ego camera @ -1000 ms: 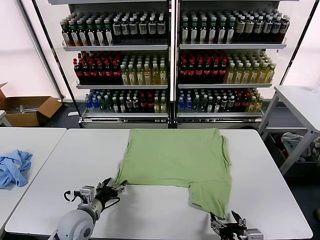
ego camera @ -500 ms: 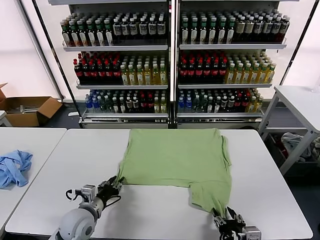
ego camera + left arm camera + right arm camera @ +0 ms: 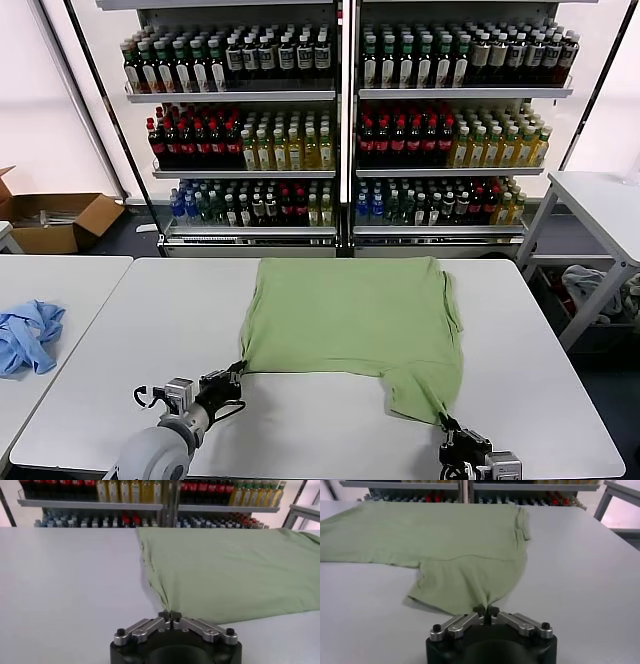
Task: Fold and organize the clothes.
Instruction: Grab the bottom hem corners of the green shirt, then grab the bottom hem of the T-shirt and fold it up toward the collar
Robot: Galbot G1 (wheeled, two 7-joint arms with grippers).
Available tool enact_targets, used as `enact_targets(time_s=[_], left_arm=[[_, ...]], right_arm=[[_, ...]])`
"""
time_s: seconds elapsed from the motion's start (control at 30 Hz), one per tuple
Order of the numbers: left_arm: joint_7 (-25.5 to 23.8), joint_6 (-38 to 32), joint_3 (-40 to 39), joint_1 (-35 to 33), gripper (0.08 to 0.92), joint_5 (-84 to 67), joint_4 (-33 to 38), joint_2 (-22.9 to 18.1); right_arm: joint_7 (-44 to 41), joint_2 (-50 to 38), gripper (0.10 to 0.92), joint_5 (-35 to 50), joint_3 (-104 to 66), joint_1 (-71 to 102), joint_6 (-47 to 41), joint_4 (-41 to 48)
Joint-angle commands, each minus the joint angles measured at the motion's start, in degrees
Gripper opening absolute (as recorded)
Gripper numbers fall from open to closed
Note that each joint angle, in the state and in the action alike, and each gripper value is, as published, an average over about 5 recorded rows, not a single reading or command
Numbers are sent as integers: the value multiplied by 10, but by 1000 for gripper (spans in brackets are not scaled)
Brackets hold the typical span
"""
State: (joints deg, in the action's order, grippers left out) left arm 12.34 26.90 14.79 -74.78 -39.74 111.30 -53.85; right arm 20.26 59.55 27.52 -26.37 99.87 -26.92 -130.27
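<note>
My left gripper and my right gripper have to lift the T-shirt's near edge and fold it over the T-shirt's middle, because a flap sticks out past that edge.
The clothes are one light green T-shirt lying flat on the white table, partly folded, with a flap reaching toward the near right. My left gripper is shut on the shirt's near left corner. My right gripper is shut on the tip of the near right flap, close to the table's front edge. In the left wrist view the left gripper pinches a peak of green cloth. In the right wrist view the right gripper does the same. No print shows on the cloth.
A light blue garment lies on the neighbouring table at the left. Shelves of bottles stand behind the table. A cardboard box sits on the floor at far left, and another white table stands at right.
Both grippers have closed from open onto the shirt's near corners. The left corner and right flap tip are drawn up into small peaks; the left arm edged slightly toward me.
</note>
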Motion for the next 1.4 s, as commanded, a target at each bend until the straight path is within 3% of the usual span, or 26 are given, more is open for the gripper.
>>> enact_targets(time_s=[0.03, 0.63, 0.87, 1.07, 1.4], left_arm=[[0, -6, 18, -28, 83, 3, 38, 8], [89, -49, 79, -203, 83, 14, 187, 35], [117, -72, 74, -307, 83, 74, 237, 49], [130, -77, 71, -263, 83, 88, 225, 43], [123, -58, 20, -61, 83, 67, 162, 15]], right_arm=[[-5, 0, 106, -17, -16, 1, 5, -18], [-32, -59, 106, -12, -140, 148, 29, -118], [-26, -61, 106, -26, -159, 198, 56, -143], [-24, -68, 106, -25, -157, 154, 56, -131], [-57, -113, 106, -19, -106, -84, 18, -42]])
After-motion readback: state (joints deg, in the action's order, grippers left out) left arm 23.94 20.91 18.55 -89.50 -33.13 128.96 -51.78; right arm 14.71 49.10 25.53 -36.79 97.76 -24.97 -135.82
